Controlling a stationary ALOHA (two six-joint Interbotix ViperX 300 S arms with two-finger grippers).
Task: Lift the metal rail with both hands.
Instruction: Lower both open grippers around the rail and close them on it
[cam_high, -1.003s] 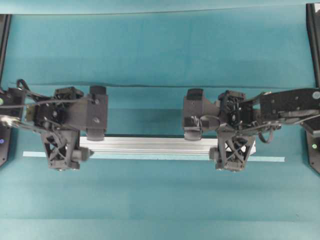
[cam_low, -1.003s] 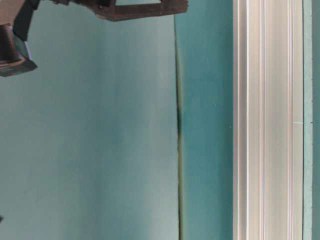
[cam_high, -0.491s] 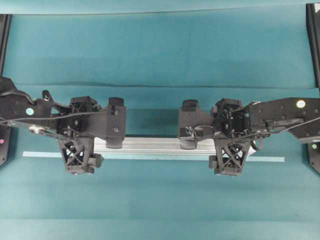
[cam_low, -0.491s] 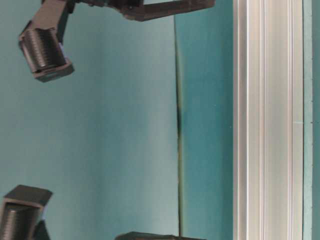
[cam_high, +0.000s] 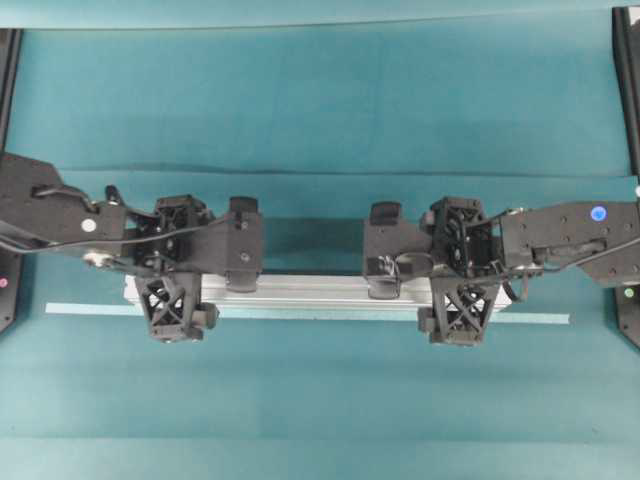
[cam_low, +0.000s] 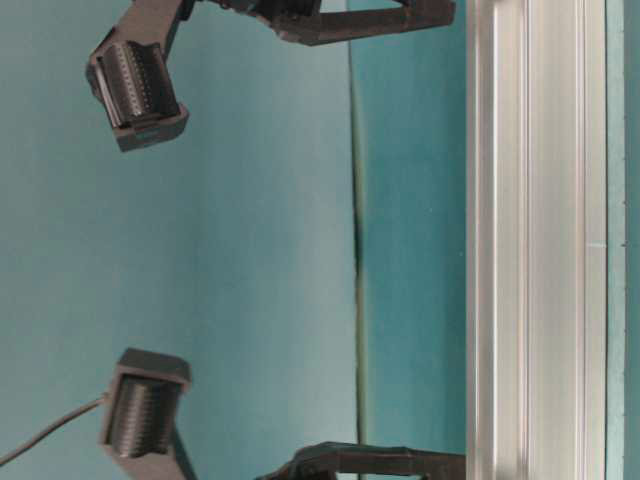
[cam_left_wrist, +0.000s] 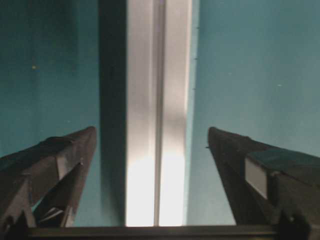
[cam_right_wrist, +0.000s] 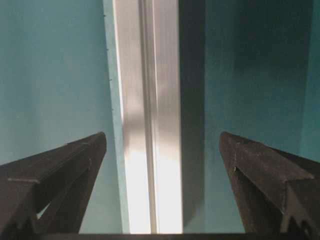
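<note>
My left gripper's open fingers straddle the metal rail with teal gaps (cam_left_wrist: 112, 150) either side, so I should lower next until they can close on the rail's long edges (cam_left_wrist: 184, 160).
The metal rail (cam_high: 310, 290) lies flat on the teal table, a long silver grooved bar running left to right. My left gripper (cam_high: 175, 275) hangs over it near its left end, and my right gripper (cam_high: 460, 270) near its right end. Both are open, one lattice finger on each side of the bar. The left wrist view has the rail (cam_left_wrist: 157, 100) running up the middle between the spread fingers (cam_left_wrist: 60, 160) of the left gripper (cam_left_wrist: 152, 130), teal gaps on both sides. The right wrist view gives the same picture: rail (cam_right_wrist: 147, 75) between the fingers of the right gripper (cam_right_wrist: 163, 134), untouched.
A thin pale strip (cam_high: 540, 319) lies along the rail's near side and sticks out past both ends. A fold in the teal cloth (cam_high: 300, 170) runs across behind the arms. Black frame posts (cam_high: 628, 60) stand at the side edges.
My left gripper has slid right along the rail, in from its left end. Both grippers have come closer to the rail in the table-level view. Both stay open.
</note>
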